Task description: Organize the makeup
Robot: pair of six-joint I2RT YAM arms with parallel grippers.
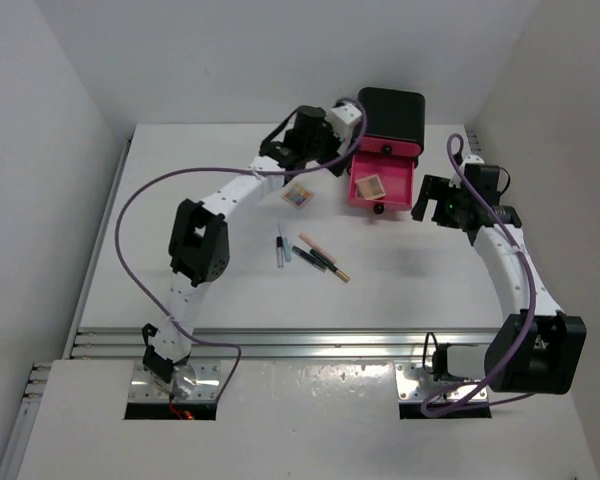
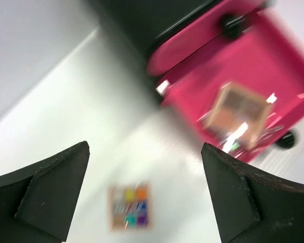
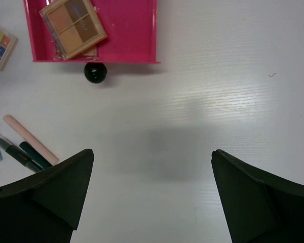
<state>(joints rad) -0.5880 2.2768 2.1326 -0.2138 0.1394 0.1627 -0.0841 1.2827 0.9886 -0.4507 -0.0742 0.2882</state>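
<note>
I should keep moving my left gripper down toward the multicoloured palette (image 1: 298, 194) until the open fingers are around its sides (image 2: 149, 207), because the palette lies free and squarely lined up with them.
A brown-toned palette (image 1: 370, 185) (image 2: 238, 114) (image 3: 73, 25) lies in the open pink drawer (image 1: 395, 190) (image 3: 126, 30) of the black box (image 1: 391, 115). A multicoloured palette (image 1: 298, 196) (image 2: 129, 206) (image 3: 0, 43) sits on the table left of the drawer. Several thin sticks (image 1: 310, 253) lie in front, among them a peach one (image 3: 30, 139) and dark ones (image 3: 20, 154). My left gripper (image 1: 320, 160) (image 2: 145, 147) hangs open and empty above the multicoloured palette. To the right of the drawer my right gripper (image 1: 442, 205) (image 3: 152, 152) stands open over bare table.
The drawer's black knob (image 3: 95, 72) points toward the near side. Another closed pink drawer front (image 2: 192, 45) shows above the open one. White walls enclose the table on the left, back and right. A metal rail (image 1: 310, 340) runs across the near edge.
</note>
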